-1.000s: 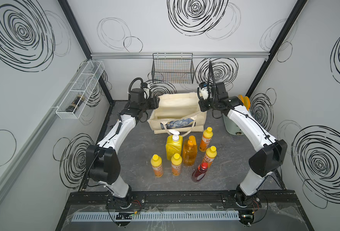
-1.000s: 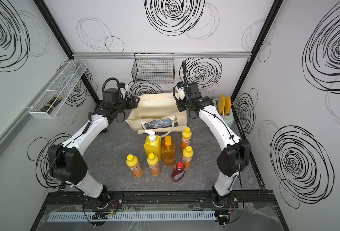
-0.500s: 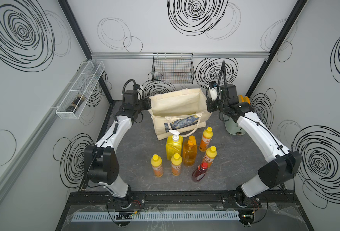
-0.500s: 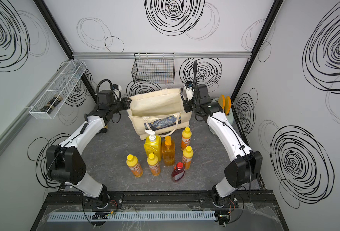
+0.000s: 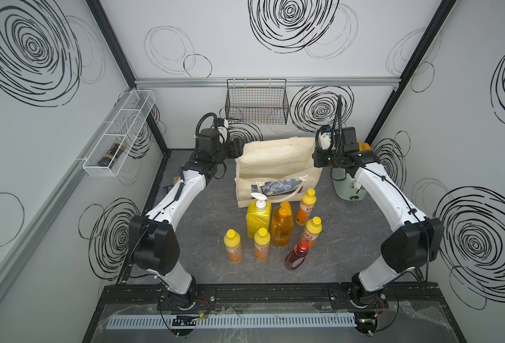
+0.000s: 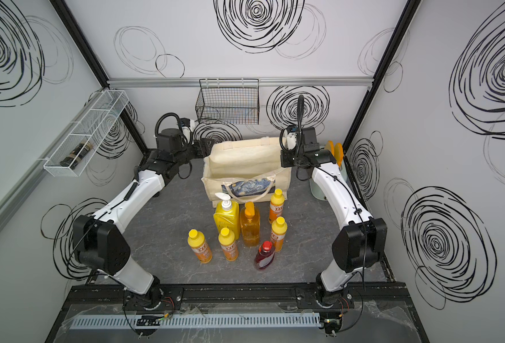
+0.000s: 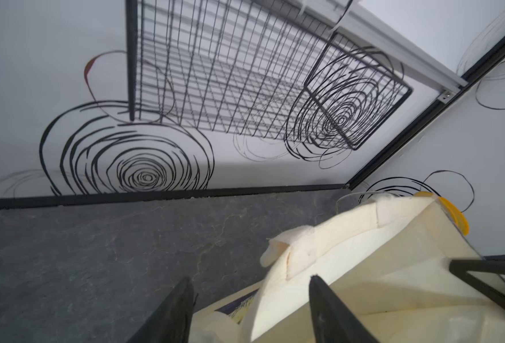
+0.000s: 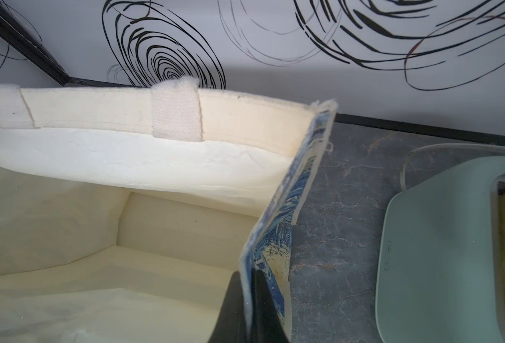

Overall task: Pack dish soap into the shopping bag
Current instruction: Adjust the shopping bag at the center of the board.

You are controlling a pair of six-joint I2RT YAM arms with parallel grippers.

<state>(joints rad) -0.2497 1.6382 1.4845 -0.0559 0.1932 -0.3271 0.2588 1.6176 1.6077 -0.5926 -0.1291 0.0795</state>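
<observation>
The bag's side rim (image 7: pixel 256 306) is resting loosely in my open left gripper, so next I pinch it with my left gripper before my right gripper goes off to the yellow pump bottle (image 5: pixel 258 217).
The cream shopping bag (image 5: pixel 278 166) stands upright and open at the back of the table, its blue starry picture facing the front. My right gripper (image 8: pixel 246 274) is shut on the rim of the bag's right side wall (image 8: pixel 286 208). At the bag's left rim my left gripper (image 7: pixel 249 282) is open, with the cloth edge (image 7: pixel 278 276) lying loose between its fingers. In front of the bag stand the dish soap bottles: a yellow pump one (image 5: pixel 258 218), an amber pump one (image 5: pixel 281 228), several orange ones with yellow caps (image 5: pixel 233 246) and a dark-red one (image 5: pixel 297 257).
A black wire basket (image 5: pixel 257 102) hangs on the back wall above the bag. A white wire shelf (image 5: pixel 117 133) is fixed to the left wall. A mint-green container (image 8: pixel 438 237) stands on the table just right of the bag, beside my right arm.
Both arms pulled the slumped bag up and apart until it stood upright. The left gripper then opened and let go of the left rim, while the right one kept its hold.
</observation>
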